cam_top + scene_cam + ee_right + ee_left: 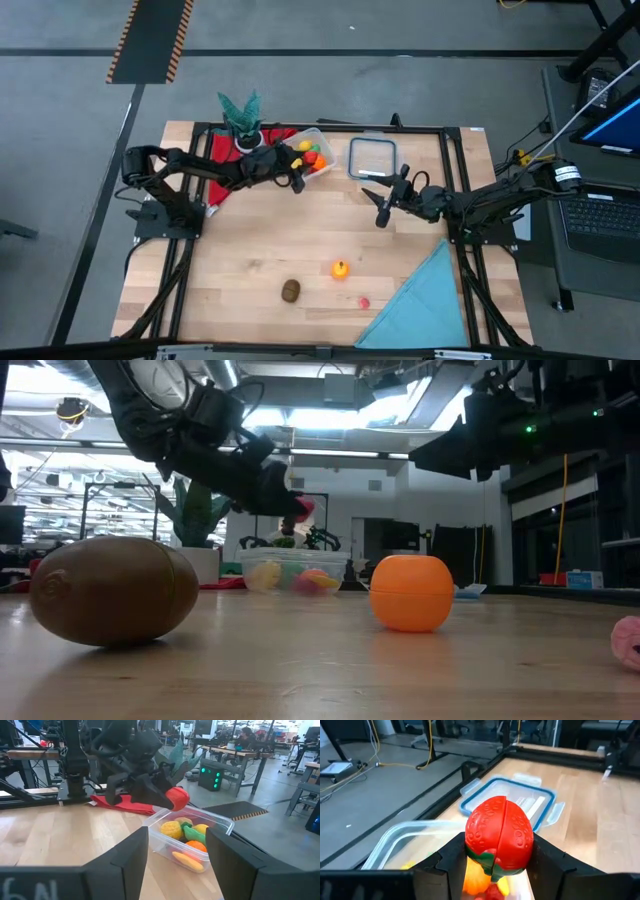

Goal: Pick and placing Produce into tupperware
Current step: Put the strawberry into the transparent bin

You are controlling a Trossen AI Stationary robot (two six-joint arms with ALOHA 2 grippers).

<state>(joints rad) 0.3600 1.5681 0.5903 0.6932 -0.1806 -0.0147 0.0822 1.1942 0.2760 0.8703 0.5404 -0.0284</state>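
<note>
My left gripper's fingers slant across the tupperware with the strawberry high [178, 798] above the tupperware's rim. Next, I point those fingers straight down and lower the strawberry inside [192, 834].
My left gripper [296, 172] hovers over the near rim of the clear tupperware [311, 153], shut on a red toy strawberry [499, 836]. The tupperware [192, 840] holds several yellow, orange and green pieces and rests flat on the table by a red cloth. A brown kiwi [290, 290], an orange [341, 269] and a small pink piece [364, 302] lie on the near half of the table. My right gripper [383, 210] is open, above the table's middle, pointing toward the tupperware and touching nothing. My left gripper pinches the strawberry by its two rounded sides [470, 837], one finger on each. The fingers slant down toward the tupperware from the table's left. The strawberry [176, 798] is lifted clear, above the container's rim, with its green leaf end toward the gripper.
A flat clear lid with a blue-grey rim [373, 158] lies right of the tupperware. A green potted plant [242, 115] stands at the far edge on the red cloth [222, 160]. A blue cloth [425, 300] covers the near right corner. Bare wood lies between the arms.
</note>
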